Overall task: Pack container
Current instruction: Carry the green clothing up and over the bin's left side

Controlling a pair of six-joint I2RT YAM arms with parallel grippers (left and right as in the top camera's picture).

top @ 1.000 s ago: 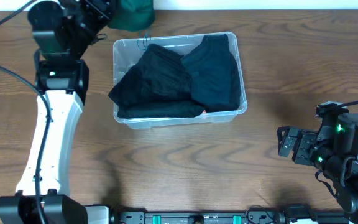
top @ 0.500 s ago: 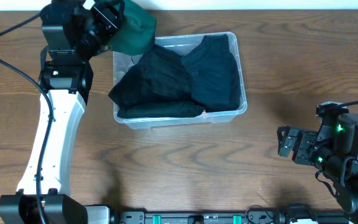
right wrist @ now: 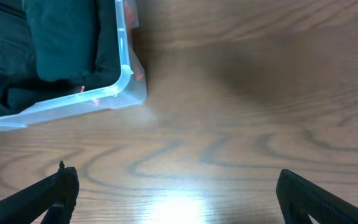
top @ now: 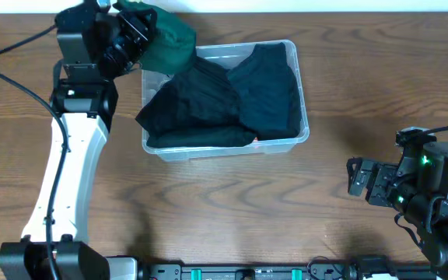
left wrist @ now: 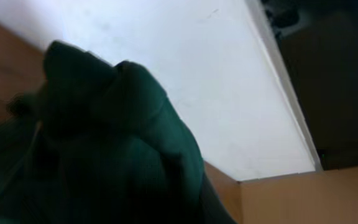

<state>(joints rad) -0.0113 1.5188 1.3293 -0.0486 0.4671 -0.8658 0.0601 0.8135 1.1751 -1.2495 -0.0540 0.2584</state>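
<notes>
The dark green garment (top: 170, 43) is hanging past the container's back rim, so the robot's left gripper should pull it forward and lower it over the dark garment's overhanging corner (top: 152, 116).
The clear container (top: 219, 148) sits at the table's middle back, and its corner (right wrist: 127, 79) also shows in the right wrist view. Two dark folded garments (top: 201, 105) (top: 272, 85) fill it. My left gripper (top: 136, 33) is shut on a dark green garment (top: 171, 43), held over the container's back left corner. That garment (left wrist: 104, 149) fills the lower left of the left wrist view and hides the fingers. My right gripper (top: 358, 179) stands open above bare table at the right, nothing between its fingers (right wrist: 179, 193).
A white wall (left wrist: 185, 81) runs along the table's back edge just behind the held garment. One dark garment's corner (top: 143, 118) hangs over the container's left rim. Bare wood table (top: 232, 210) lies between the container and the right arm.
The left arm has carried the green garment from the table's back edge forward and slightly right, over the container's back left corner. The right arm has not moved.
</notes>
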